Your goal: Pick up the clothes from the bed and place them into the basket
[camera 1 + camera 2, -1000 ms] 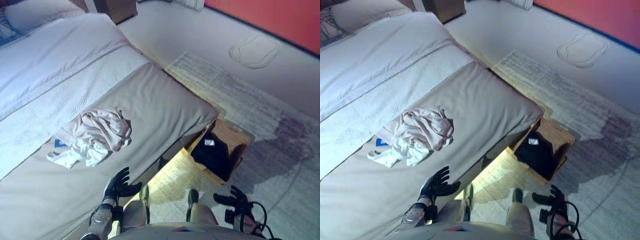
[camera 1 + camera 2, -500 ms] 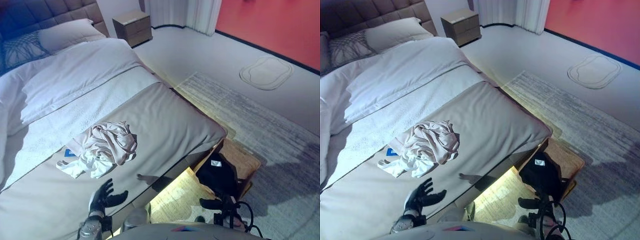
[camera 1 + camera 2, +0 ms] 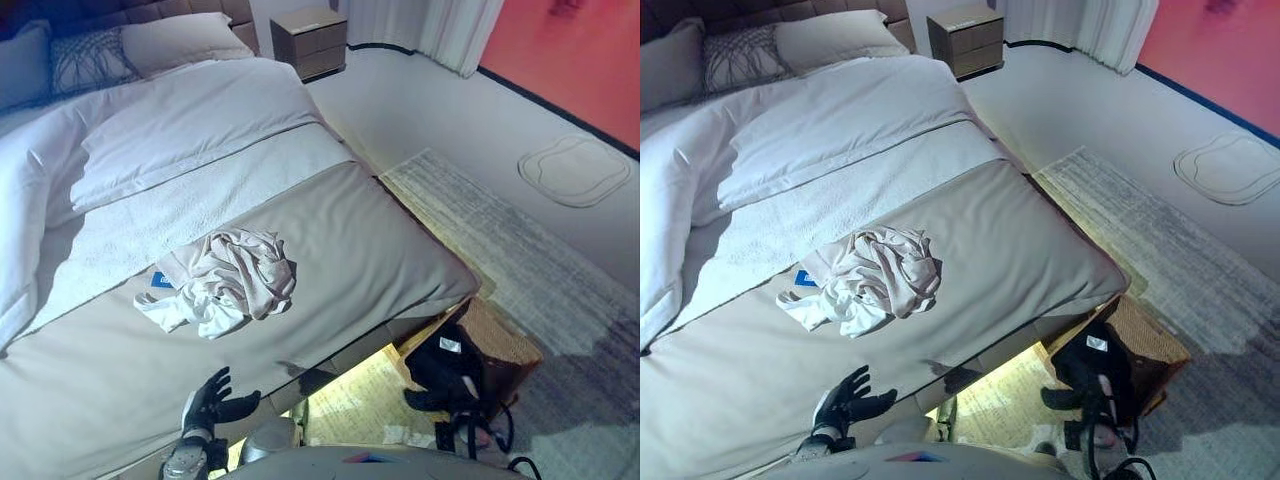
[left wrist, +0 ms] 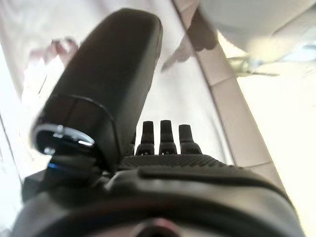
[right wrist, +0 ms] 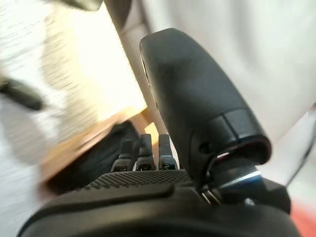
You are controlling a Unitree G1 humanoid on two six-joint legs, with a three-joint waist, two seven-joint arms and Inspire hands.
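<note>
I expect the beige garment [image 3: 250,265] to come away and leave the white one behind when I lift, because beige folds lie over the white garment's spread edge [image 3: 168,314].
A crumpled heap of beige and white clothes [image 3: 228,281] lies on the beige bedspread [image 3: 370,240] near the foot of the bed. My left hand [image 3: 212,402] is open, fingers spread, over the bed's near edge, a little short of the heap; its straight fingers [image 4: 161,136] also show in the left wrist view. My right hand [image 3: 437,399] is open and empty, low beside the wicker basket [image 3: 508,345] on the floor at the bed's corner. The basket holds a dark garment [image 3: 445,361], which also shows in the right wrist view [image 5: 106,148].
The bed has a white duvet [image 3: 180,120] and pillows [image 3: 170,40] at its far end. A wooden nightstand [image 3: 310,28] stands behind. A grey rug [image 3: 520,250] covers the floor to the right, with a red wall [image 3: 570,60] beyond.
The camera has tilted up and shifted, so more of the bed head shows. My left hand stays open near the bed's edge. My right hand has moved closer to the basket.
</note>
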